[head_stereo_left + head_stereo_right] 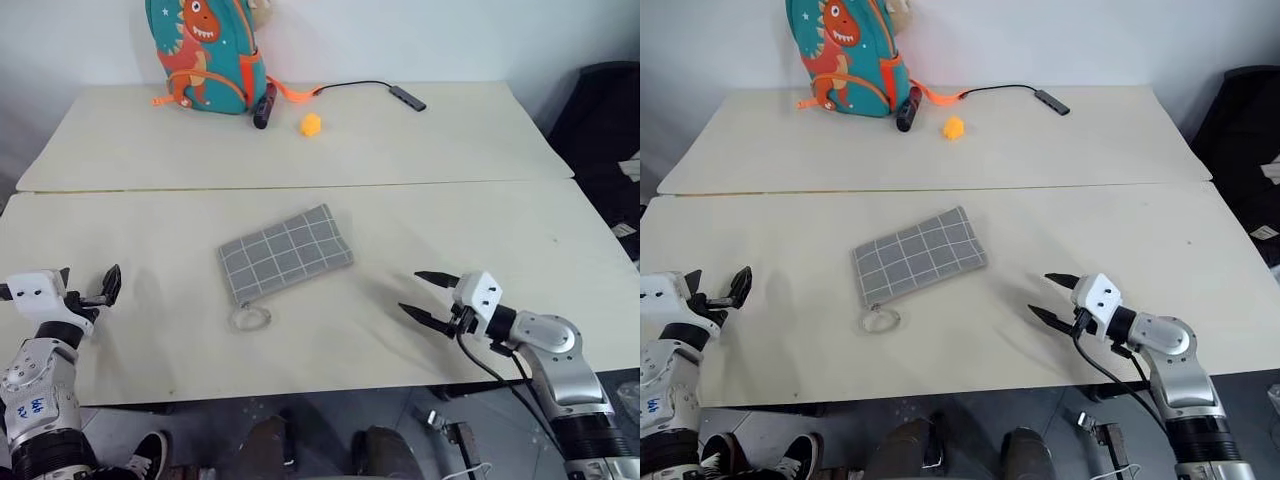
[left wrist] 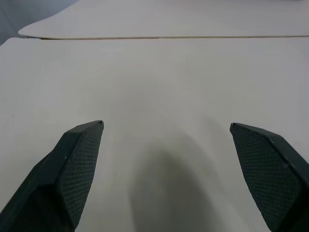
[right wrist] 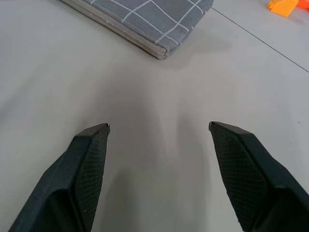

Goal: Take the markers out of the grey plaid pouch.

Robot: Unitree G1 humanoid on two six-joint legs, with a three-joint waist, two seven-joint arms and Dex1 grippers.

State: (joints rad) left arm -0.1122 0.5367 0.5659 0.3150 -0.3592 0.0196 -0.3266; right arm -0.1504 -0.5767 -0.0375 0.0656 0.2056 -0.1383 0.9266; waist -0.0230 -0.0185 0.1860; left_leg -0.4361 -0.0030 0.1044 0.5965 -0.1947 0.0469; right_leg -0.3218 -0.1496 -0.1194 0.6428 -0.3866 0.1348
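Note:
The pouch will unzip along its near edge when the robot pulls the ring, because the clear ring pull (image 1: 250, 318) is at one end of the pouch's near edge (image 1: 287, 255).
The grey plaid pouch (image 1: 285, 253) lies flat in the middle of the near table, with its clear ring pull (image 1: 249, 318) at the corner nearest me. The markers are hidden. My left gripper (image 1: 88, 285) hovers open over the table's left front edge, well left of the pouch, with nothing between its fingers (image 2: 79, 164). My right gripper (image 1: 412, 291) stands open to the right of the pouch and points toward it. In the right wrist view one corner of the pouch (image 3: 159, 19) lies a short way beyond the gripper's empty fingers (image 3: 89, 164).
A teal dinosaur backpack (image 1: 205, 50) stands at the back of the far table. Beside it are a dark stubby cylinder (image 1: 264, 105), a small orange object (image 1: 311, 124) and a black cable with an adapter (image 1: 407, 97). A seam (image 1: 400, 184) divides the two tables.

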